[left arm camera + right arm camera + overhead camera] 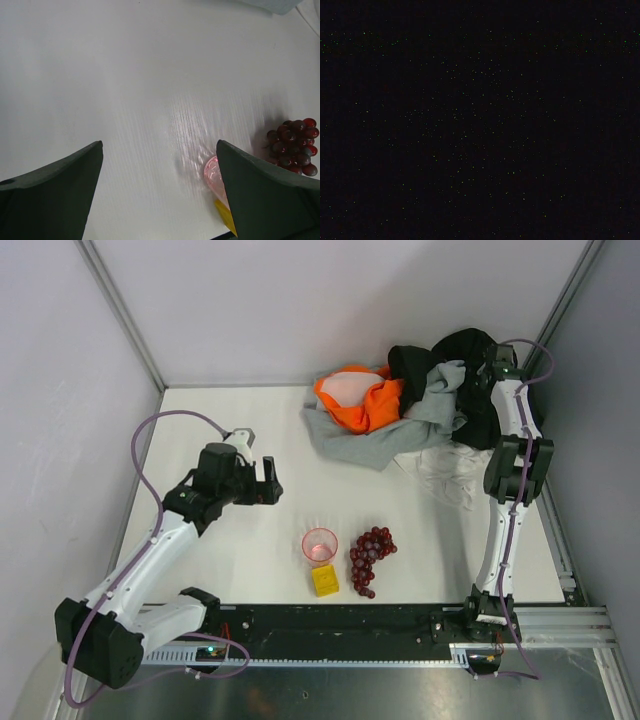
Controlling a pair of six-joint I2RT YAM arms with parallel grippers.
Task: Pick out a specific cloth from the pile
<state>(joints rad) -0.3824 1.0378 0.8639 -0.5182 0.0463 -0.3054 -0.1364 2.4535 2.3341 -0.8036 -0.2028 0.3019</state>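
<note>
The white cloth's far edge (424, 450) is under the grey garment, so my right gripper should pull the grey garment aside (386, 443) while my left gripper goes toward the white cloth.
The pile (420, 405) lies at the table's far right: black, grey and bright orange garments. The white cloth (445, 472) spreads out from under its near right edge. My right gripper (482, 375) is pushed into the black and grey fabric at the top of the pile, and its fingers are hidden. The right wrist view is entirely black. My left gripper (272, 483) hovers open and empty over bare table at left centre, far from the pile. In the left wrist view its gripper (160, 145) shows both jaws wide apart with nothing between them.
A pink cup (319, 545) stands near the front centre, with a yellow block (325, 580) in front of it and a bunch of dark red grapes (370, 555) to its right. Cup (214, 172) and grapes (294, 146) also show in the left wrist view. Walls enclose the table.
</note>
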